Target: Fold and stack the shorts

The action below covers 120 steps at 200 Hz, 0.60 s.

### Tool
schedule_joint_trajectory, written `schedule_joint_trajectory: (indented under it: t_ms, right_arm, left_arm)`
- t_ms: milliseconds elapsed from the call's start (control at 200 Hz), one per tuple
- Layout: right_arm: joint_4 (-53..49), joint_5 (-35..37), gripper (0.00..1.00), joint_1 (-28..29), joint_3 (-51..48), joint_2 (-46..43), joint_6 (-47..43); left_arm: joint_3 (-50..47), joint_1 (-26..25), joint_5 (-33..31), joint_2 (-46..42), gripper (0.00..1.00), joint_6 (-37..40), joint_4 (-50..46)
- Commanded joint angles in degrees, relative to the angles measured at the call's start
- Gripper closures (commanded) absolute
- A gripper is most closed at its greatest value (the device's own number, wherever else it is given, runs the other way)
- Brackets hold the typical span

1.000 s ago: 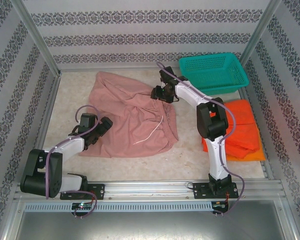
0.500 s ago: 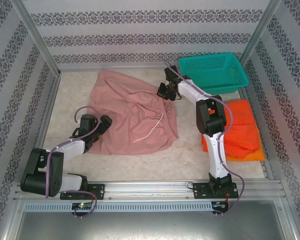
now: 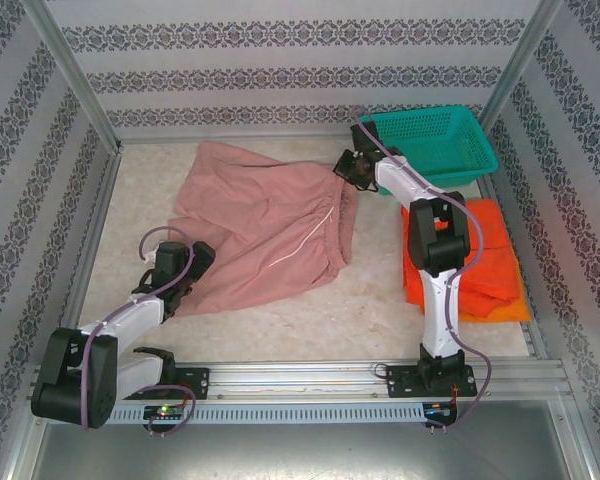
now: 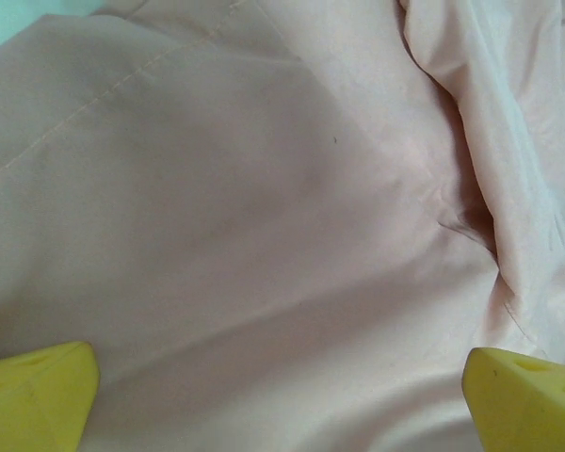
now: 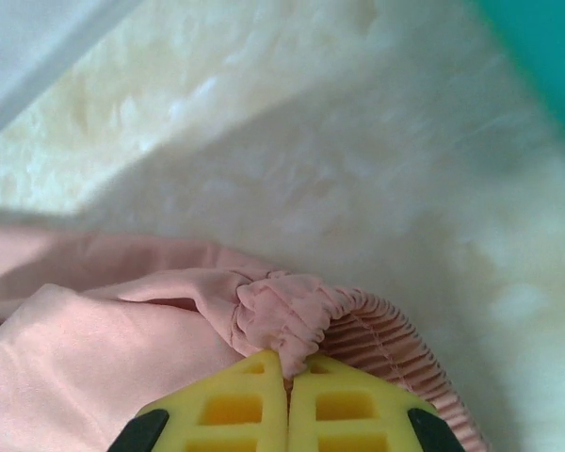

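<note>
I expect the near leg of the pink shorts (image 3: 217,287) to bunch up and gape open at its end when I lift it, because the shorts' stitched hem (image 4: 108,92) lies loose and limp.
The dusty pink shorts (image 3: 250,230) lie spread over the middle and left of the table, their white drawstring (image 3: 305,240) running across them. My right gripper (image 3: 348,168) is at their back right corner, close to the basket. In the right wrist view it (image 5: 287,372) is shut on a bunched bit of the elastic waistband (image 5: 377,330). My left gripper (image 3: 185,275) hovers over the near left edge of the pink shorts (image 4: 264,207), its yellow fingertips (image 4: 33,395) wide apart with nothing gripped. Orange shorts (image 3: 490,260) lie in a pile at the right, partly behind the right arm.
A teal plastic basket (image 3: 430,140) stands at the back right, just beyond the right gripper, and its edge (image 5: 546,56) shows in the right wrist view. Patterned walls and metal posts enclose the table (image 3: 360,300). Bare tabletop lies in front of the pink shorts.
My right gripper has shut on the waistband and drawn it back and right toward the basket, stretching the pink shorts. The left gripper shifted slightly toward the near edge, still open.
</note>
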<state>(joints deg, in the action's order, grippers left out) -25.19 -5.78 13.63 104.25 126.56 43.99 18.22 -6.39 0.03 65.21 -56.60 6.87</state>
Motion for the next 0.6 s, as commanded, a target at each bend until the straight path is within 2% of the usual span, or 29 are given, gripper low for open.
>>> schedule_joint_trajectory:
  t_ms: [0, 80, 235, 385, 495, 594]
  right_arm:
    - [1.9, 7.9, 1.00, -1.0, -3.8, -3.9, 2.7]
    - [2.4, 10.1, 0.97, -1.1, -5.4, -4.7, 3.1]
    - [0.8, 5.2, 0.69, -0.9, -1.6, -2.9, 0.7]
    - [1.4, 2.3, 0.45, 1.4, -2.8, -7.5, -3.0]
    - [2.5, -0.6, 0.38, 4.3, -7.5, -14.2, -6.1]
    - [1.1, -2.4, 0.32, 6.9, -13.5, -20.7, -9.4]
  left_arm:
    - [-3.6, -0.4, -3.1, -1.5, 0.00, -2.8, -11.6]
    - [-3.7, -0.4, -3.2, -3.0, 0.00, -2.9, -11.8]
    - [-0.1, -0.3, -1.7, -7.4, 0.00, -0.8, -14.4]
    - [7.9, -0.2, -4.9, -16.8, 0.00, 1.7, -26.5]
    - [13.6, 0.1, -6.9, -21.1, 0.00, 2.2, -36.8]
    - [16.4, 0.5, -6.6, -22.8, 0.00, -0.6, -45.7]
